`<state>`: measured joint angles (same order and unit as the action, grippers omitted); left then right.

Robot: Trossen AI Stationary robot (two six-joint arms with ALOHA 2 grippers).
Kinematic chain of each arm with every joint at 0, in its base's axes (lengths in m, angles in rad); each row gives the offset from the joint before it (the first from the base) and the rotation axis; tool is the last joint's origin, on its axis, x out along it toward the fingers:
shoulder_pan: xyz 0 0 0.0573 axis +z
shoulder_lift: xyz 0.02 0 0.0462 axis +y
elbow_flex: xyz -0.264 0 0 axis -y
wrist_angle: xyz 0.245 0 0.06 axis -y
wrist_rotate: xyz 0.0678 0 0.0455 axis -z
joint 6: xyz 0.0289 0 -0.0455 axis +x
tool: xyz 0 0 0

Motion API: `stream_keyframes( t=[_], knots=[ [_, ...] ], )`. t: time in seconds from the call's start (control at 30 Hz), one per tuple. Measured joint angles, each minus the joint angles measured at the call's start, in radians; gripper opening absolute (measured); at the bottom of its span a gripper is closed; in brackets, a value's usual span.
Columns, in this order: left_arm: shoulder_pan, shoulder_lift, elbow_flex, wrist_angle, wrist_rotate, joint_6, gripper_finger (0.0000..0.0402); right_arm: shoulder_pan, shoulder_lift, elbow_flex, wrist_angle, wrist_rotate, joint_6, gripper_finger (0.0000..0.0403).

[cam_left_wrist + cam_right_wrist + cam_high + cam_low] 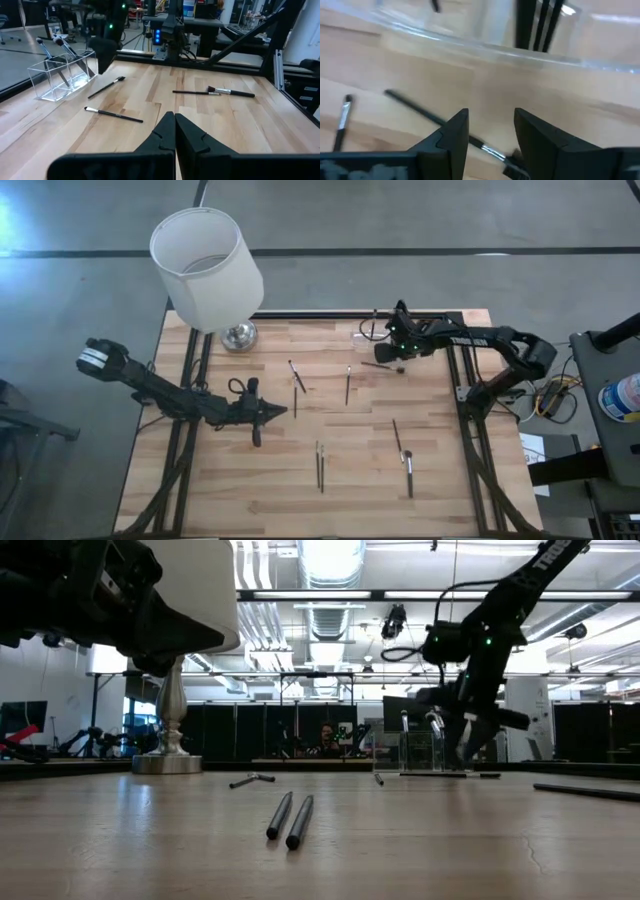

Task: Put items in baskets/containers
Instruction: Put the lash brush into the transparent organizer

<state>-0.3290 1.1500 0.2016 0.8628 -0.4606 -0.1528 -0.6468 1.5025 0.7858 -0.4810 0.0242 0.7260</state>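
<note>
The brush lies flat next to the holder, with its bristle end [400,370] under my right gripper. I should pick it up and hand the brush's handle [371,364] to my left gripper.
Several thin dark brushes lie flat on the wooden table: a crossed pair [297,376], one [348,383], two side by side [320,465], and two near the right [404,455]. The clear holder [366,332] stands at the far edge with a few brushes upright in it [62,75]. My right gripper [394,350] hovers open beside the holder; its fingers straddle a brush [432,115] lying on the table, without touching it. My left gripper [272,412] is shut over the table's left middle and holds nothing [175,127].
A lamp with a big white shade [207,268] and a metal base [238,335] stands at the far left corner. Dark frame rails [470,430] run along the table's sides. A person [325,738] sits far behind the table.
</note>
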Motion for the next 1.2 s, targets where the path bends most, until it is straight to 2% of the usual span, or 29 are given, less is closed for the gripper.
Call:
stream_keyframes(
  t=[0.13,0.23,0.43,0.53,0.67,1.03,1.2],
  knots=[
    [0.0,0.0,0.004,-0.009,0.0,0.0,0.0,0.058,-0.038,0.004,0.032,0.032,-0.053,0.0149],
    [0.0,0.0,0.007,-0.011,0.001,-0.001,0.0,0.116,-0.035,0.003,0.028,0.073,-0.12,0.0126],
    [0.0,0.0,0.008,-0.023,0.006,-0.002,0.0,0.18,-0.042,0.0,-0.166,0.179,-0.154,0.0043],
    [0.0,0.0,0.009,-0.027,0.007,-0.002,0.0,0.185,-0.065,-0.001,-0.235,0.19,-0.18,0.0028],
    [0.0,0.0,0.009,-0.028,0.007,-0.001,0.0,0.185,-0.069,-0.004,-0.244,0.181,-0.275,0.0042],
    [-0.001,0.0,0.012,-0.062,0.029,-0.002,0.0,0.185,0.018,-0.024,-0.187,0.124,-0.428,0.0132],
    [-0.001,0.0,0.017,-0.075,0.032,-0.004,0.0,0.184,0.067,-0.028,-0.18,0.127,-0.459,0.0145]
  ],
)
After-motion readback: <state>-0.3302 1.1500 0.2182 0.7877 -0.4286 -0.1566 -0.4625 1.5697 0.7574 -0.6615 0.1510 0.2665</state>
